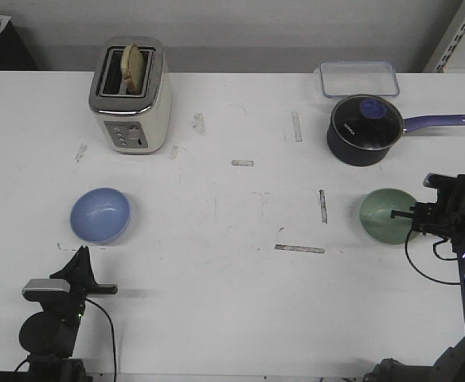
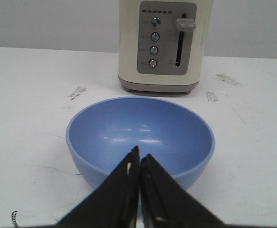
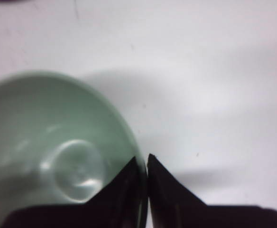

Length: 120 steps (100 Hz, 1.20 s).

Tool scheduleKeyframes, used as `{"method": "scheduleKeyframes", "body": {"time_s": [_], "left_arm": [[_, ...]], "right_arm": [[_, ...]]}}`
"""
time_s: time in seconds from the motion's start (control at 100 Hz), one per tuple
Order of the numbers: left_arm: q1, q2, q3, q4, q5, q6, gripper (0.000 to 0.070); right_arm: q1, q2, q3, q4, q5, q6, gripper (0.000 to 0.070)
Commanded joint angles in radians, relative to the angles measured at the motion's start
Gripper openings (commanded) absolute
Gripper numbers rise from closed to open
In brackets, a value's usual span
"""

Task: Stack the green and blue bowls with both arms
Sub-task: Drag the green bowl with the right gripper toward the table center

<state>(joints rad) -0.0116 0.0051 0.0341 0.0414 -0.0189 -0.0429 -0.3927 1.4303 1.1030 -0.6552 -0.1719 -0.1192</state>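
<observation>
The middle of the table (image 1: 230,252) is clear and my right gripper holds the green bowl's rim (image 1: 408,199), so I keep carrying the bowl there until it sits flat.
The periwinkle blue bowl (image 1: 99,215) sits upright on the white table at the left. It fills the left wrist view (image 2: 138,128). My left gripper (image 1: 81,253) is shut and empty, its tips (image 2: 139,151) just short of the bowl's near rim. The mint green bowl (image 1: 384,215) is at the right. My right gripper (image 1: 397,213) is shut on its rim, one finger inside the bowl and one outside (image 3: 143,159). The green bowl's inside shows in the right wrist view (image 3: 58,142). I cannot tell whether it rests on the table.
A cream toaster (image 1: 130,95) with bread stands behind the blue bowl, and it also shows in the left wrist view (image 2: 162,42). A navy lidded saucepan (image 1: 365,130) and a clear lidded box (image 1: 358,78) stand behind the green bowl. Tape marks lie mid-table.
</observation>
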Motion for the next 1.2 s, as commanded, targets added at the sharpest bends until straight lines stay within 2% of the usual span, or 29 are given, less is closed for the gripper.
{"method": "scheduleKeyframes", "body": {"time_s": [0.0,0.16,0.35,0.49,0.7,0.9,0.97,1.19], "left_arm": [[-0.002,-0.002,-0.021,0.012,0.004,-0.003,0.0001],[-0.002,-0.002,-0.021,0.012,0.003,-0.003,0.0001],[-0.002,-0.002,-0.021,0.012,0.003,-0.003,0.0001],[-0.002,-0.002,-0.021,0.012,0.003,-0.003,0.0001],[-0.002,-0.002,-0.021,0.012,0.004,-0.003,0.0001],[-0.002,-0.002,-0.021,0.012,0.003,-0.003,0.0001],[-0.002,-0.002,-0.021,0.012,0.003,-0.003,0.0001],[-0.002,-0.002,-0.021,0.012,0.003,-0.003,0.0001]], "right_arm": [[0.012,-0.034,0.063,-0.003,-0.028,0.033,0.0],[0.118,-0.089,0.162,-0.049,-0.116,0.104,0.0],[0.375,-0.102,0.215,-0.053,-0.169,0.166,0.0],[0.591,-0.072,0.209,-0.056,-0.169,0.175,0.0],[0.826,0.029,0.177,-0.06,-0.164,0.166,0.0],[0.937,0.158,0.158,-0.043,-0.135,0.166,0.0],[0.959,0.196,0.158,-0.028,-0.111,0.161,0.0],[0.987,0.267,0.157,0.005,-0.108,0.148,0.0]]}}
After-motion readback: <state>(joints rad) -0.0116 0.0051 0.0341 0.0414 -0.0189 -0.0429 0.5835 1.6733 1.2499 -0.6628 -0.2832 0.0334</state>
